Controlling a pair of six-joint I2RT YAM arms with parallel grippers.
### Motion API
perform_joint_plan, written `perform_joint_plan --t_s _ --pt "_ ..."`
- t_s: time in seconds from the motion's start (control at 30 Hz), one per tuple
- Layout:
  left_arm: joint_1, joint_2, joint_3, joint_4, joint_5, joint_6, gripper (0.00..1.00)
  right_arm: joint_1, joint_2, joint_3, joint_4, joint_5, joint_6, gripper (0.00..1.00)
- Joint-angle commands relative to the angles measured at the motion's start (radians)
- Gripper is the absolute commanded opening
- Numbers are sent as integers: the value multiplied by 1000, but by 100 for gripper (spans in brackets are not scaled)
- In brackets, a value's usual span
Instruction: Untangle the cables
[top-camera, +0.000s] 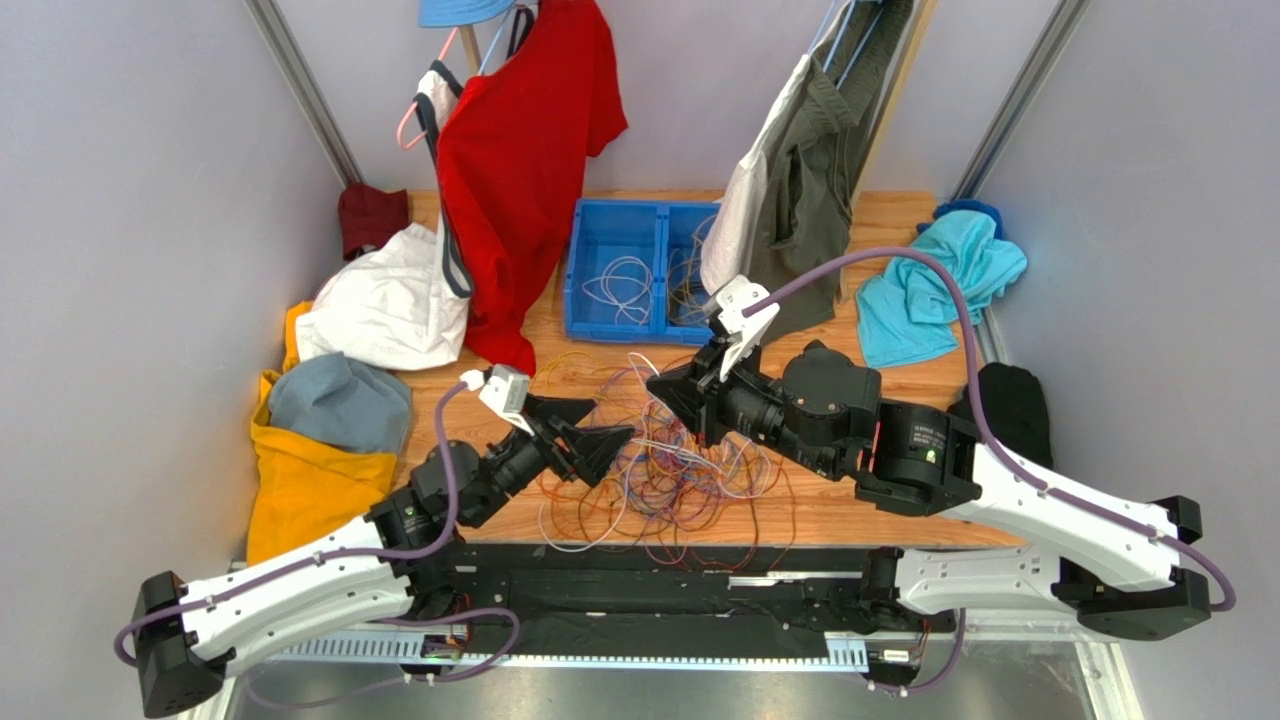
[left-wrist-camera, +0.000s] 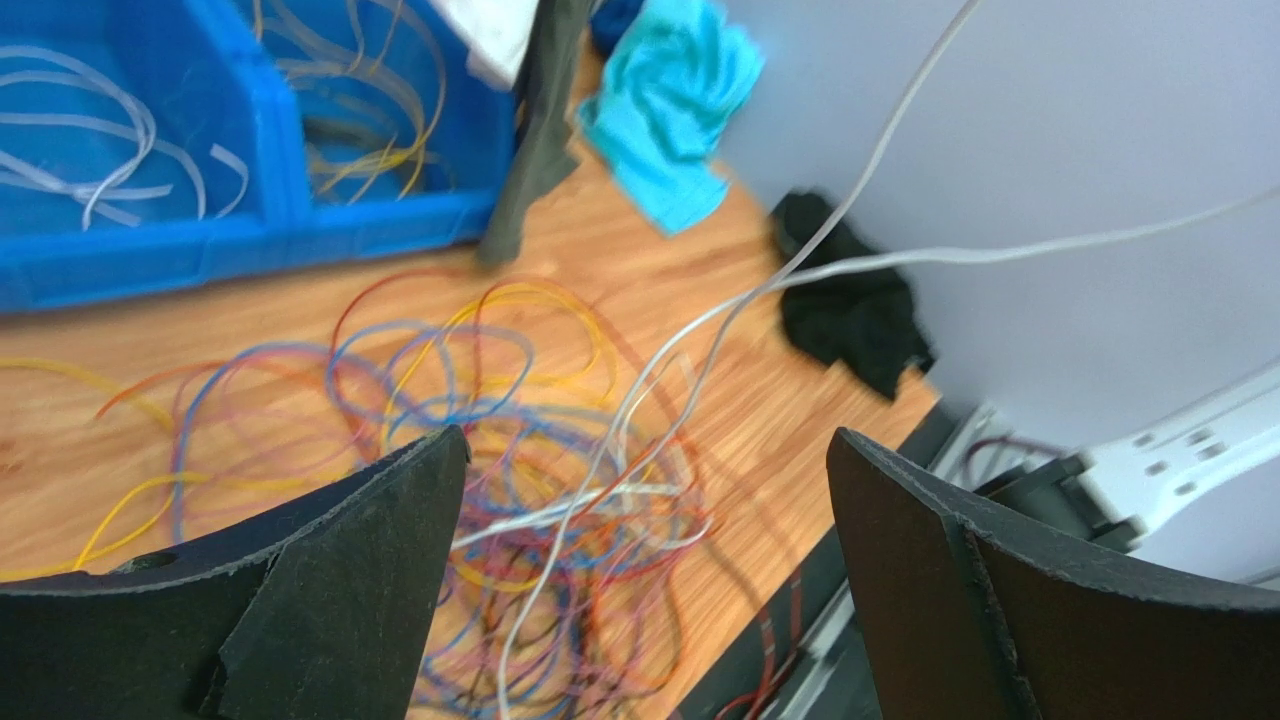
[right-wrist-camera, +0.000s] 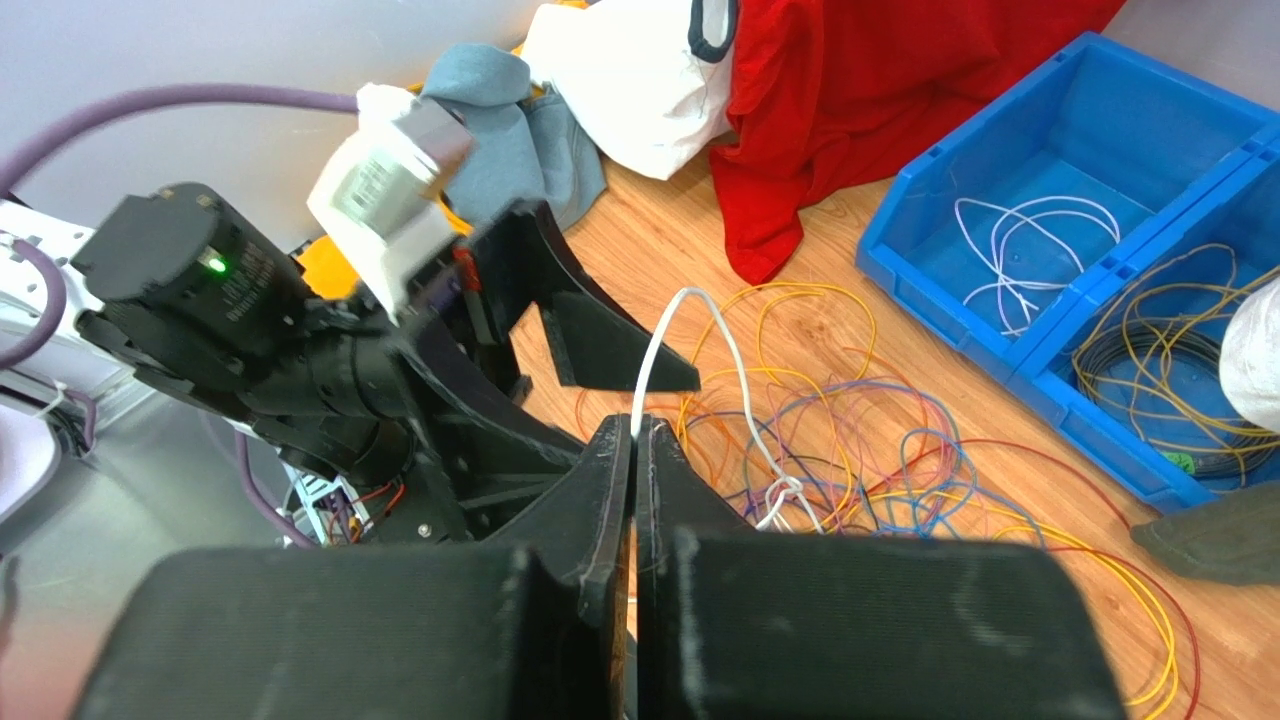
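The white cable (left-wrist-camera: 932, 257) goes up in wide curves over the tangle, so I expect it will come loose in open loops when my left gripper takes it from my right gripper and pulls.
A tangle of thin orange, yellow, purple, red and blue cables (top-camera: 684, 468) lies on the wooden table between the two grippers. My right gripper (top-camera: 664, 393) is shut on a white cable (right-wrist-camera: 669, 323). That cable rises from the shut tips (right-wrist-camera: 633, 435) and loops down to a knot (right-wrist-camera: 781, 498) in the tangle. My left gripper (top-camera: 613, 422) is open and empty, just left of the right gripper and above the tangle's left side. In the left wrist view the white cable (left-wrist-camera: 842, 263) runs in slack curves up to the right, above the pile (left-wrist-camera: 526, 450), between the spread fingers (left-wrist-camera: 376, 540).
A blue two-compartment bin (top-camera: 579, 285) at the back holds white and yellow wires. Hanging clothes: a red shirt (top-camera: 519, 150) and grey-green garments (top-camera: 804, 180). White (top-camera: 383, 308), grey (top-camera: 338, 402) and yellow (top-camera: 308, 488) cloths lie left. Teal (top-camera: 939, 285) and black (top-camera: 1010, 405) cloths lie right.
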Motion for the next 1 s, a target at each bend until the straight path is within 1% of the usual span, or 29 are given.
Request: perform_joint_plan --t_s 0.0,0.07,0.13,0.23,0.3,0.43,0.6,0.7,0.83,0.87,0.9,0.93,0.97 --pt "-5 84 37 -57 27 81 99 1 3 0 62 15 -21 0" --pt "-5 148 27 3 61 90 99 1 9 2 65 15 -21 0" --pt "-5 217 38 50 63 89 99 1 12 5 66 11 -18 0" --pt "-5 280 49 118 81 98 99 1 17 6 65 8 -15 0" --pt "-5 296 49 177 89 101 99 1 15 6 63 5 -12 0" --pt "-5 345 69 235 126 127 99 1 24 3 68 2 -7 0" --pt "-5 405 75 327 169 121 99 1 31 -1 82 -8 -2 0" --pt "-5 467 93 377 187 123 99 3 41 0 89 -21 2 0" --pt "-5 599 147 432 213 123 99 1 47 2 95 -34 11 0" --pt "-5 618 155 446 209 124 98 1 49 2 92 -35 13 0" --pt "-3 645 158 452 206 123 91 3 43 0 91 -35 13 0" --pt "-3 655 159 459 207 126 83 1 40 -1 88 -34 16 0" --pt "-2 661 158 475 213 124 70 1 34 -9 88 -29 16 0"
